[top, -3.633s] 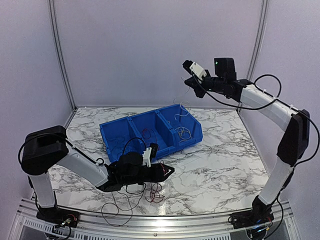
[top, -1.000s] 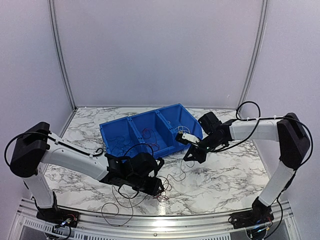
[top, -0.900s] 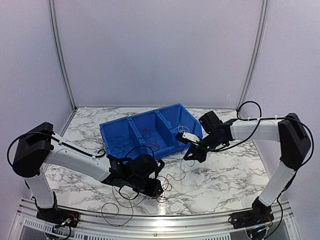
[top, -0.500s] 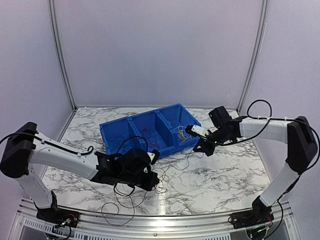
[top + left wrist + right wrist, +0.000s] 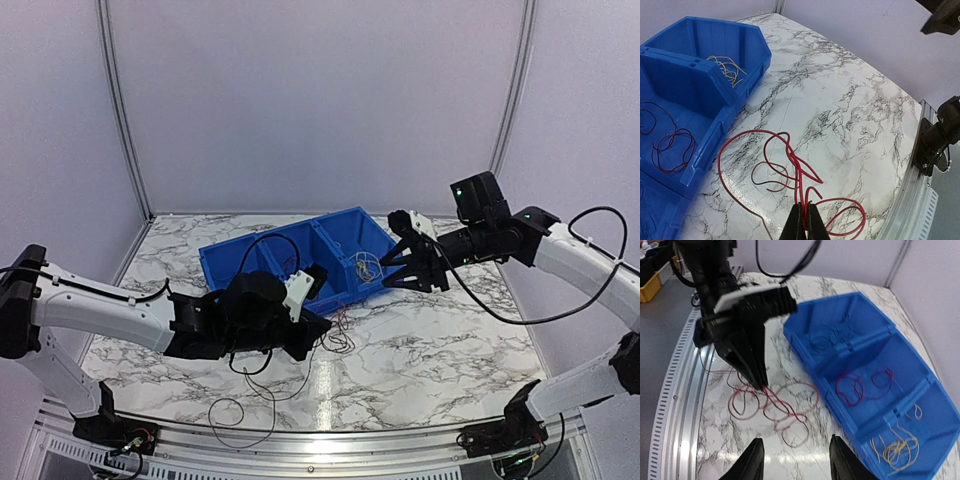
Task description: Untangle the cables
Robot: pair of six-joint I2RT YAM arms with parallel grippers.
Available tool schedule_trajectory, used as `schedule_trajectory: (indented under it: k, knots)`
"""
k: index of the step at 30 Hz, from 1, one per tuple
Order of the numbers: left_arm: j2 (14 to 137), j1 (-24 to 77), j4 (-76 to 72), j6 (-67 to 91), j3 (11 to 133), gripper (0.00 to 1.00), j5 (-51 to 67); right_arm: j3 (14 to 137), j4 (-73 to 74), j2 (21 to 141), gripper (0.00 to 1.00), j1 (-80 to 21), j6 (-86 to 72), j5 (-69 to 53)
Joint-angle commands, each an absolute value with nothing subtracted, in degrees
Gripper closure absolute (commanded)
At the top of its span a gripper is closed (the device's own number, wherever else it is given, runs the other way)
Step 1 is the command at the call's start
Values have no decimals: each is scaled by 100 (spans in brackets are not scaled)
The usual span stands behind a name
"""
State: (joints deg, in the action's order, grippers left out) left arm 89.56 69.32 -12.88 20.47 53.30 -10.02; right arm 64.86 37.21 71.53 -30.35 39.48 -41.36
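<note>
Crossed red strands [image 5: 801,194] are bunched up at the fingers of the robot's left gripper, so next the right gripper pinches the twisted part of the strands [image 5: 794,159] beyond those fingers before the left gripper opens.
My left gripper [image 5: 324,328] is low over the table in front of the blue bin [image 5: 222,258], shut on a loopy red cable bundle [image 5: 790,160]; in the left wrist view its tips [image 5: 801,214] pinch the strands. The red loops [image 5: 341,338] trail onto the marble. My right gripper [image 5: 398,272] hovers open by the bin's right end with nothing between its fingers [image 5: 753,461]. The right wrist view looks down on the same red bundle [image 5: 785,407] and the left gripper [image 5: 756,371].
The bin holds yellow cables [image 5: 900,447] in one end compartment, red cables [image 5: 860,385] in the middle and dark cables [image 5: 837,332] at the other end. A thin dark cable [image 5: 240,408] lies near the front rail [image 5: 330,450].
My left gripper closed on the red bundle and lifted it. My right gripper came down beside the bin and opened.
</note>
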Motion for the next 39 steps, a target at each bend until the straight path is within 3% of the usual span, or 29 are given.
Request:
schedule_trajectory:
  k: [1,8,14,17,21,23,25,29,39]
  knots:
    - [8966,6961,-1763,1615,5491,100,-769,6687,3587,7688,53,-3659,3835,-4650]
    - [8871,7013,-2015,1435,5413,100,-341,6556,3127,8278,45,-3857,3859,-4419]
    - [8836,7021,-2265,1438,5331,100,-222,6436,3003,8514,45,-4140,3869,-4683]
    - [8840,7017,-2318,1444,5318,100,-179,6400,3012,8571,53,-4180,3889,-4722]
    - [8879,7022,-2347,1481,5310,99,-171,6375,2991,8551,76,-4175,3894,-4767]
    - [8875,7022,-2347,1574,5284,87,-307,6313,2912,8486,91,-4175,3877,-4730]
    - [8785,7022,-2347,1699,5179,80,-526,6215,2833,8400,99,-4175,3849,-4642]
    - [8433,7022,-2367,1993,4773,78,-1061,5992,2649,8251,100,-4175,3771,-4494]
    - [8578,7022,-2373,2079,4885,87,-855,6012,2628,8270,100,-4176,3682,-4426]
